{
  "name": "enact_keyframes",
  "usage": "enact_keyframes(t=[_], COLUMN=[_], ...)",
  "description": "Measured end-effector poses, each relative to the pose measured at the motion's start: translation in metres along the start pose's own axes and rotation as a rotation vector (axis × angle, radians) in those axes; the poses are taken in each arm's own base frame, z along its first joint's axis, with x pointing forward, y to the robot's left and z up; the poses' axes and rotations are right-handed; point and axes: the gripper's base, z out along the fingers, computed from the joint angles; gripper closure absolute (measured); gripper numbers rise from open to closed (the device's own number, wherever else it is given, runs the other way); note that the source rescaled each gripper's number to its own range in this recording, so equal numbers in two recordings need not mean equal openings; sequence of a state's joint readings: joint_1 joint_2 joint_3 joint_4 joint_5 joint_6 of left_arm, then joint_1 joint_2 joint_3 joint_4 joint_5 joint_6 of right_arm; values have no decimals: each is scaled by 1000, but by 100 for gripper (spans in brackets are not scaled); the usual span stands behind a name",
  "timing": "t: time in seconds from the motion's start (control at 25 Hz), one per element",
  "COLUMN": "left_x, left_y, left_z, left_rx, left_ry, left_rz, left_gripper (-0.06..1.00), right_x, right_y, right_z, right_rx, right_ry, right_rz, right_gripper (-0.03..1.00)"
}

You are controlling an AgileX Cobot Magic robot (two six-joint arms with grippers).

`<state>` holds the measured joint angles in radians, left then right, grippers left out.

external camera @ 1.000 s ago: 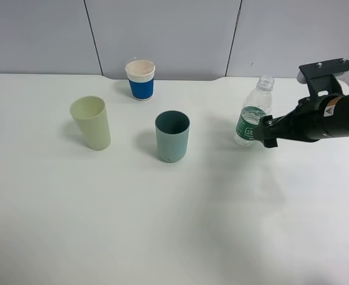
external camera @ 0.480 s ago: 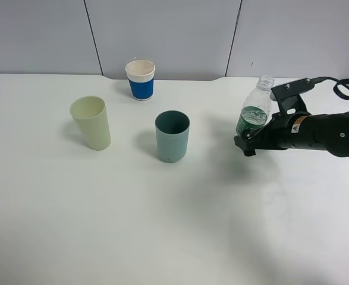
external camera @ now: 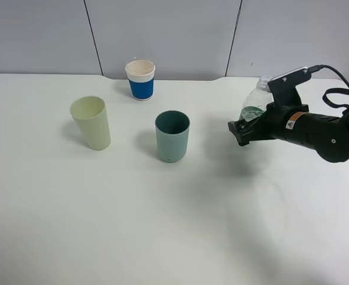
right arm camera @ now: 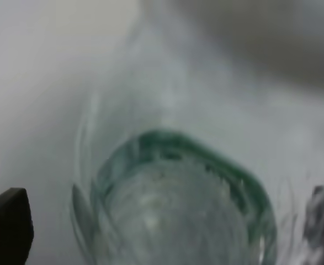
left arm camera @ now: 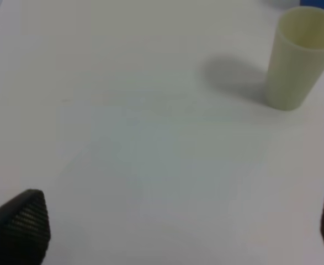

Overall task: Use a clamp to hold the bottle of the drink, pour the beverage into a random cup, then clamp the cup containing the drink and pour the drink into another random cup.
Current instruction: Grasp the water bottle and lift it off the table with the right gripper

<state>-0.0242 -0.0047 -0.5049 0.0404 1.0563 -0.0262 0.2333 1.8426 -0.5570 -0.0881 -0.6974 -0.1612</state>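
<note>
The clear drink bottle's top has a see-through rim showing where a cap would go, so clear drink should pour out when I tip the bottle.
The clear drink bottle with a green label stands at the right of the white table; its lower part is hidden behind my right gripper. In the right wrist view the bottle fills the space between the two fingers, with a gap on each side, so the right gripper is open around it. A cream cup, a teal cup and a blue-sleeved paper cup stand upright to the left. My left gripper is open over bare table, some way from the cream cup.
Grey wall panels run behind the table's far edge. A black cable loops off the right arm. Bare tabletop fills the front half. The left arm is outside the exterior view.
The right arm has swung left and forward, bringing its fingers from beside the bottle to around its lower body. The cups have not moved.
</note>
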Motion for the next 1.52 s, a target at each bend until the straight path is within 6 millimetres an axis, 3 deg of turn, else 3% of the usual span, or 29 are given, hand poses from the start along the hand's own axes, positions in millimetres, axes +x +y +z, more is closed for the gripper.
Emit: enact_keyframes(t=[0.72,0.8,0.88,0.96,1.04,1.52], left_x=[0,0,0,0,0,0], left_y=[0,0,0,0,0,0], left_z=[0,0,0,0,0,0], left_rx=[0,0,0,0,0,0], left_ry=[0,0,0,0,0,0], left_rz=[0,0,0,0,0,0], left_gripper=[-6,-6,-6,-6,-6,-6], right_x=[-2,-2,-1,1,4,0], right_y=[0,0,0,0,1,0], right_z=[0,0,0,0,0,-6], right_rx=[4,4,1,-3,-7,-9], right_ry=[-24,-23,-9,16,45,78], right_rz=[-8,-8,-8,-8,-4,28], right_gripper=[-2,4,20,52,97,95])
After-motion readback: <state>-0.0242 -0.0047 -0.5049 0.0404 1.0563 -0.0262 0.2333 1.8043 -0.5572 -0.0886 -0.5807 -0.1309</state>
